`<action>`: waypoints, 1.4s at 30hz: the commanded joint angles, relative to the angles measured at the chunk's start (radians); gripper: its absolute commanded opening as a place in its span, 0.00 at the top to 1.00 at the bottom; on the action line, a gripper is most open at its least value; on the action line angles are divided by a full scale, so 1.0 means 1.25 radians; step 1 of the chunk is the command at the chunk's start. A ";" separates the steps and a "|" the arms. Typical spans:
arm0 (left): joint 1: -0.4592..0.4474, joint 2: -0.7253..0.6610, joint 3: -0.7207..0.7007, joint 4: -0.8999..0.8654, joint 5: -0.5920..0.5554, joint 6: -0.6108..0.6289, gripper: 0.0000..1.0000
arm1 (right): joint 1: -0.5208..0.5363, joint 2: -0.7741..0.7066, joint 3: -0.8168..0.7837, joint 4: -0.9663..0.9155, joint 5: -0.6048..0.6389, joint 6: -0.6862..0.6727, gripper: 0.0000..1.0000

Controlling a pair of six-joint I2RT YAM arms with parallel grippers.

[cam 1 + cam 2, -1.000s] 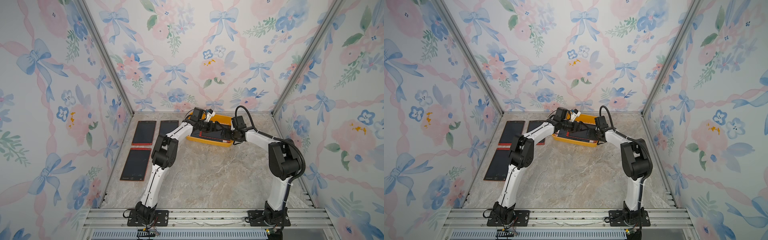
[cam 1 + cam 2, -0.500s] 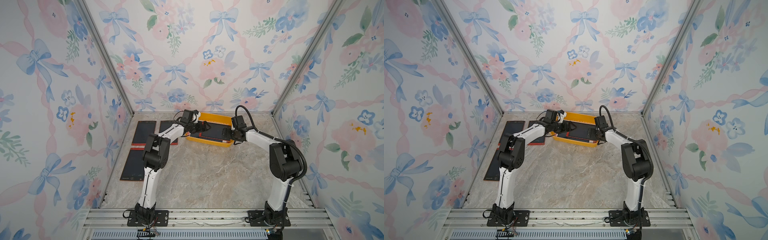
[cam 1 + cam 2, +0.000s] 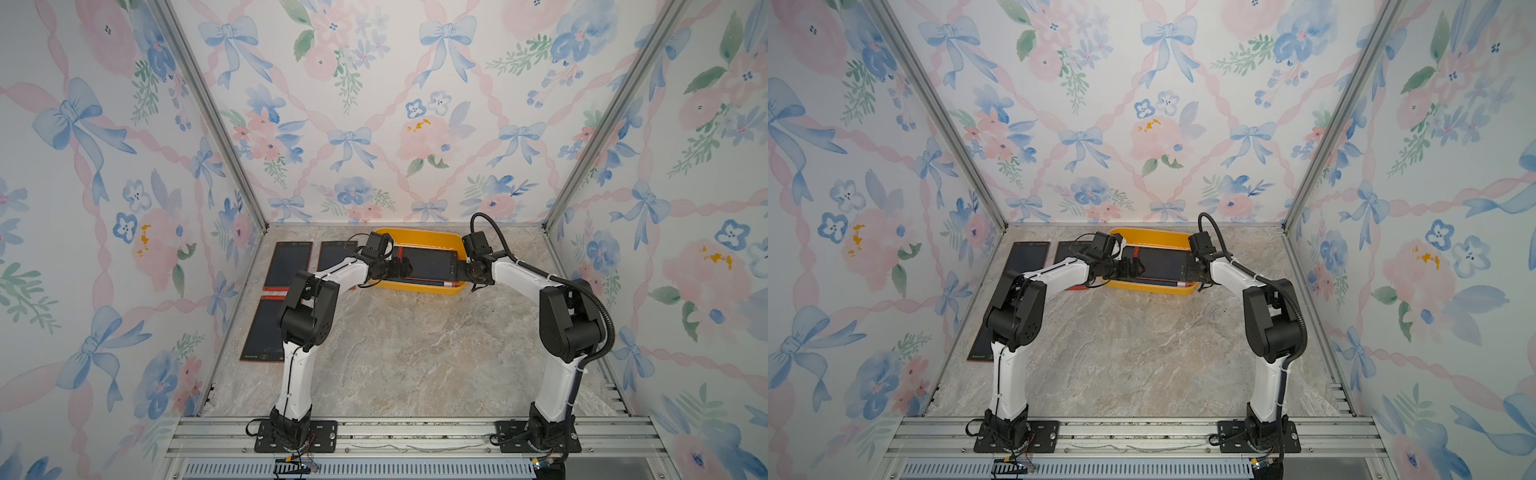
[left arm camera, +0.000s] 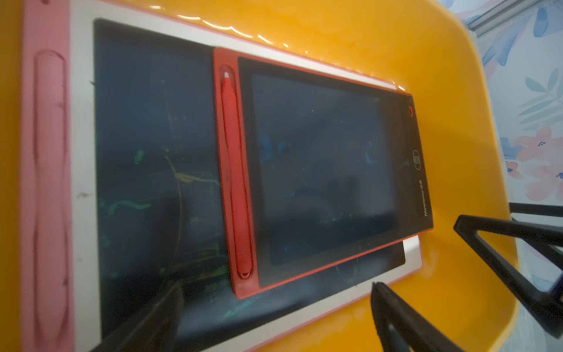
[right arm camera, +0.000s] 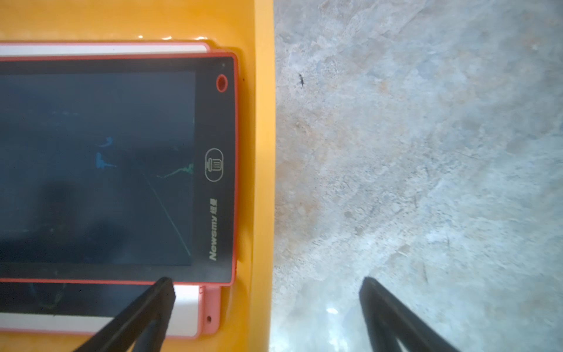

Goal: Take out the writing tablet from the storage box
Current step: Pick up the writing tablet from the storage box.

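Note:
The red-framed tablet's button end [image 5: 225, 167] is close up against the box's side, so next my left gripper goes to the stylus edge [image 4: 224, 179] and tilts the tablet up there.
The yellow storage box [image 3: 419, 235] stands at the back of the table in both top views. Inside, a red-framed writing tablet [image 4: 320, 170] with a red stylus [image 4: 234, 170] lies on a larger pink-and-white tablet [image 4: 146, 152]. My left gripper [image 4: 277, 286] is open over the box's left end [image 3: 399, 268], fingertips above the lower tablet's edge, holding nothing. At the box's right end [image 3: 459, 270], my right gripper [image 5: 267, 283] is open and straddles the box wall [image 5: 262, 183]. One of its fingers [image 5: 161, 292] is over the tablets; the other is outside over the table.
Three dark tablets lie flat on the marble table to the left of the box: two side by side [image 3: 289, 264] [image 3: 334, 254] and one nearer [image 3: 266, 328]. Floral walls enclose the table on three sides.
My left arm has swung its elbow to the left and brought its gripper down from the box's back left corner to its left end. My right arm has barely moved.

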 commanded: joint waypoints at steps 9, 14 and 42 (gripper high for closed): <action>-0.008 -0.048 -0.069 -0.047 -0.078 -0.028 0.02 | 0.013 -0.014 -0.014 -0.034 0.002 -0.006 0.03; -0.008 -0.001 0.007 -0.046 -0.103 -0.073 0.02 | 0.018 0.004 0.018 -0.032 -0.017 -0.007 0.03; -0.048 0.138 0.169 -0.042 0.079 -0.121 0.02 | 0.045 0.085 0.107 0.002 -0.135 0.052 0.03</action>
